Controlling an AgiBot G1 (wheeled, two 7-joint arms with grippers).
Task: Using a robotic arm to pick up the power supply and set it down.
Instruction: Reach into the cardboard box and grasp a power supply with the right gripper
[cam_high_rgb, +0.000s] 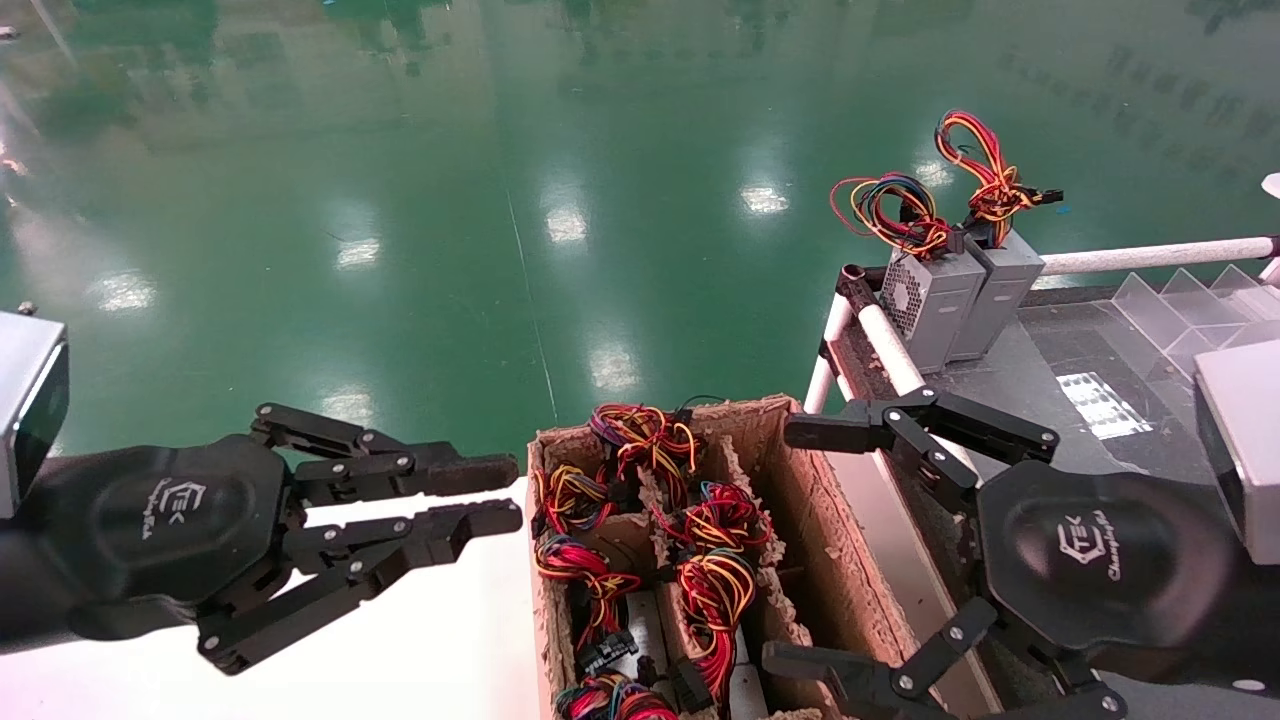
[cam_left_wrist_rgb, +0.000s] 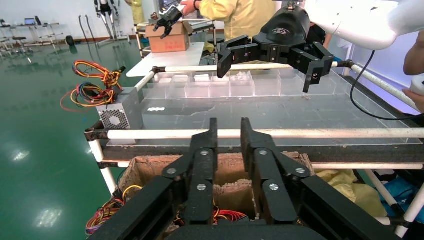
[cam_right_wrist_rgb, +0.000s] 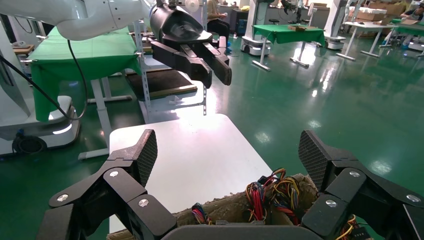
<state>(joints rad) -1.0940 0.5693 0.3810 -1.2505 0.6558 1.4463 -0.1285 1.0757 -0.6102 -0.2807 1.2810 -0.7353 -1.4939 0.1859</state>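
Note:
Wires leave the tops of the grey power supplies (cam_high_rgb: 967, 246), so the boxed one should hang tilted beneath the lifted wire bundle.
My right gripper (cam_high_rgb: 797, 545) hangs wide open over the right side of a cardboard box (cam_high_rgb: 800, 500), holding nothing; in the right wrist view (cam_right_wrist_rgb: 228, 147) its pads frame the box rim. Several power supplies stand in the box, mostly showing as red, yellow and black wire bundles (cam_high_rgb: 715, 575) (cam_right_wrist_rgb: 272, 192). Two grey power supplies (cam_high_rgb: 945, 295) stand upright at the far corner of the dark table (cam_high_rgb: 1040, 400), wires up; one shows in the left wrist view (cam_left_wrist_rgb: 120, 115). My left gripper (cam_high_rgb: 505, 492) hovers left of the box over the white table (cam_high_rgb: 420, 640), fingers a narrow gap apart, empty.
A white pipe rail (cam_high_rgb: 1150, 257) and clear plastic dividers (cam_high_rgb: 1190, 300) line the dark table's back. A white pipe rail (cam_high_rgb: 885, 350) runs between that table and the box. Green floor lies beyond. People and other tables stand in the distance.

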